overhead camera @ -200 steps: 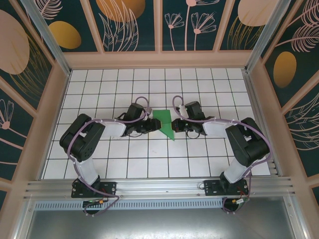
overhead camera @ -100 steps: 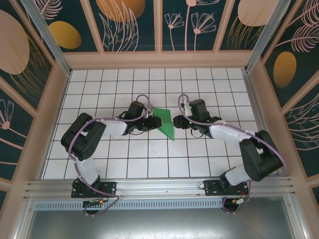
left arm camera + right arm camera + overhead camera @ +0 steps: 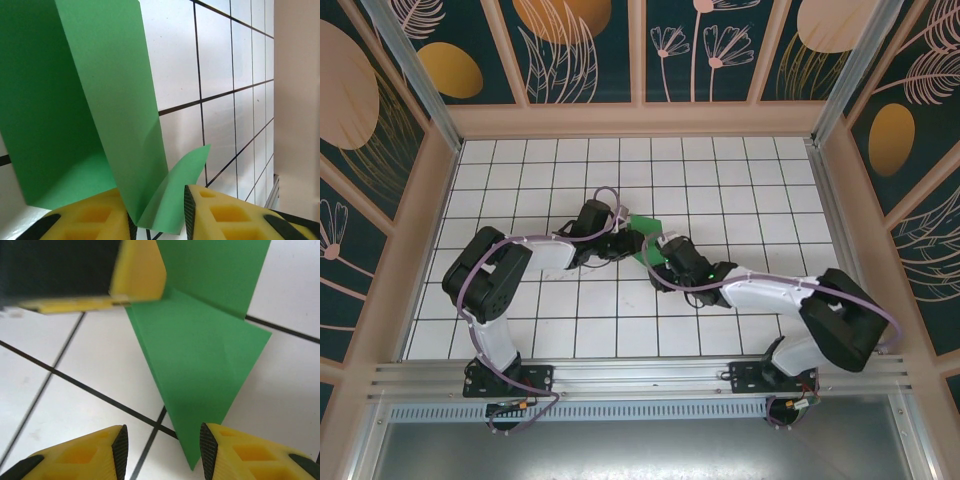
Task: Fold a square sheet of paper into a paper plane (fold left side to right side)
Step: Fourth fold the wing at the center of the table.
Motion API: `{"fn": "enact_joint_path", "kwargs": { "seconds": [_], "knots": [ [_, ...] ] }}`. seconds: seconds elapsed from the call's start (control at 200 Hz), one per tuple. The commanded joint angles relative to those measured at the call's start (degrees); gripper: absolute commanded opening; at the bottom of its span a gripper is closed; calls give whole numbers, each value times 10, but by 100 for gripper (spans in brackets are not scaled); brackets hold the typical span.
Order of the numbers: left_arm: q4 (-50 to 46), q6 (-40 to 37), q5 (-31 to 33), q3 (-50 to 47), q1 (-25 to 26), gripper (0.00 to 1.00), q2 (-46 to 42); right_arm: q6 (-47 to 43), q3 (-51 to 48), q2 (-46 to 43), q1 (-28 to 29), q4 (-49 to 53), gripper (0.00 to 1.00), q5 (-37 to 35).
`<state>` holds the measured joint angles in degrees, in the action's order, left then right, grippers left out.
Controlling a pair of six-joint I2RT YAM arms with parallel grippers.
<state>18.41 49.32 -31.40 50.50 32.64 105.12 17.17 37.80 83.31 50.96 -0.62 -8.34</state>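
Observation:
The paper flap's corner (image 3: 192,167) is curling up at the left gripper's fingers, so the left gripper should open and move back to free the corner, then straddle the flap's width (image 3: 132,162).
The green sheet of paper (image 3: 646,228) lies mid-table, folded into a pointed wedge whose tip points toward the arms. My left gripper (image 3: 628,243) is at its left edge. In the left wrist view a raised flap of the paper (image 3: 100,100) stands between the left gripper's (image 3: 159,210) yellow fingers, with a gap still showing between the pads. My right gripper (image 3: 658,268) reaches in from the near right. In the right wrist view it (image 3: 161,440) is open and straddles the flat tip of the paper (image 3: 200,350).
The white tiled table (image 3: 570,320) is ringed by low wooden walls (image 3: 640,120). The right arm (image 3: 770,290) lies stretched across the near right of the table. A left finger (image 3: 135,270) sits close above the right gripper's view of the paper.
The right arm swung from the paper's right side round to its near tip, and its gripper opened. The left jaws narrowed around the raised flap.

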Motion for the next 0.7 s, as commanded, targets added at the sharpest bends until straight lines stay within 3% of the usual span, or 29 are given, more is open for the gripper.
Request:
{"fn": "enact_joint_path", "kwargs": {
  "seconds": [0.0,0.345,0.696],
  "knots": [
    [20,17,-12,13,4,32,-11,12,25,33,9,-19,45,-46],
    [23,23,-16,16,5,32,-8,6,39,75,12,-22,44,-64],
    [17,20,-12,19,4,34,-9,0,55,99,12,-18,32,-71]
  ]
}}
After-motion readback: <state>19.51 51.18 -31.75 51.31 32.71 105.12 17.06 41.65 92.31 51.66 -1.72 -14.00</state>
